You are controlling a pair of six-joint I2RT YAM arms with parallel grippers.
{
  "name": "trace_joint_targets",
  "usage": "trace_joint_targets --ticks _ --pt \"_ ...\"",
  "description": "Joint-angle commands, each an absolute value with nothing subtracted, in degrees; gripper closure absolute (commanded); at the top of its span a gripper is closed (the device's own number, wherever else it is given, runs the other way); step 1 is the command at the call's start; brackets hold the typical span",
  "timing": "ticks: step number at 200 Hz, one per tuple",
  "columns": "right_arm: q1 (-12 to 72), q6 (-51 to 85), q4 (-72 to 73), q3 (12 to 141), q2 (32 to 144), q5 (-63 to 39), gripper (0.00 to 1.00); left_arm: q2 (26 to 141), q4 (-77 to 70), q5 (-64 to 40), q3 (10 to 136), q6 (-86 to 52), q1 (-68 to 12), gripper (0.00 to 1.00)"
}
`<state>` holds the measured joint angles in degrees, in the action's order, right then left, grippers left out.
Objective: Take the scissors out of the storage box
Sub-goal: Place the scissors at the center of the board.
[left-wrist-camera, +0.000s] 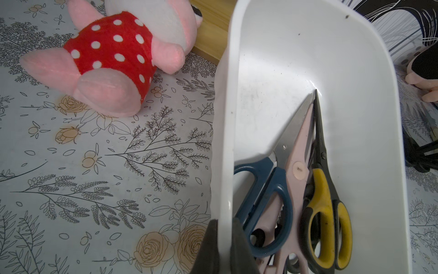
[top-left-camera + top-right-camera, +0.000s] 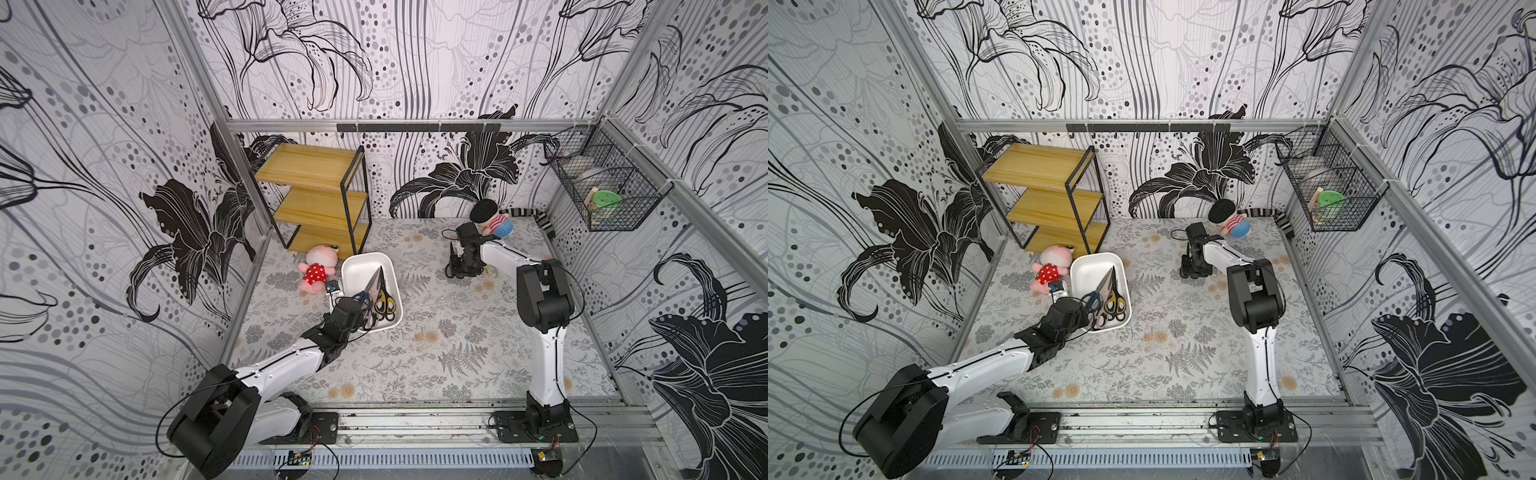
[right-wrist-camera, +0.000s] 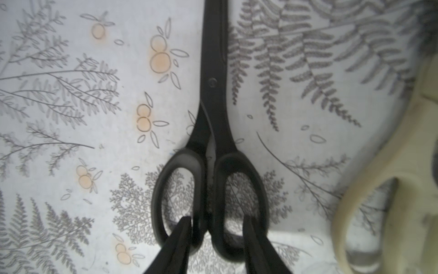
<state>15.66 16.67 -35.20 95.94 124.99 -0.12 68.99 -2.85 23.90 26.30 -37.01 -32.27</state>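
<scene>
My right gripper should keep going from the black scissors to the yellow-black scissors' handles (image 2: 385, 307), which lie uncovered in the storage box, and close on those handles (image 2: 1115, 306).
The white storage box (image 2: 365, 258) stands left of the table's middle, seen in both top views. Three pairs of scissors lie in its near end: dark blue handles (image 1: 267, 189), pink (image 1: 298, 151) and yellow-black (image 1: 324, 194). My left gripper (image 1: 225, 223) is shut on the box's near-left wall (image 1: 228, 142), one finger inside and one outside. A black pair of scissors (image 3: 214, 95) lies flat on the table under my right gripper (image 3: 216, 221). The right jaws stand open, one fingertip (image 3: 186, 221) in each handle loop. A cream pair (image 3: 379, 189) lies beside it.
A pink plush in a red dotted dress (image 2: 316, 270) lies against the box's left side. A wooden shelf (image 2: 316, 195) stands back left. A doll in a black hat (image 2: 492, 220) lies behind the right arm. A wire basket (image 2: 602, 187) hangs right.
</scene>
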Motion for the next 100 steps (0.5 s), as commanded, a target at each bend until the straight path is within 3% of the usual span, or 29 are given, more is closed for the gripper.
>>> trace_joint_targets --ticks 1,49,100 --pt "15.83 21.01 -39.96 97.36 119.42 1.82 0.59 66.22 -10.12 26.75 27.69 -40.35 -32.71 1.0" --pt "24.82 28.6 -34.02 88.92 108.49 -1.51 0.58 65.83 -7.89 29.91 28.19 -45.71 -33.95 1.0" --pt "38.49 31.57 -31.26 91.9 108.13 -6.68 0.57 67.28 -0.83 35.75 32.05 -53.28 -36.27 1.0"
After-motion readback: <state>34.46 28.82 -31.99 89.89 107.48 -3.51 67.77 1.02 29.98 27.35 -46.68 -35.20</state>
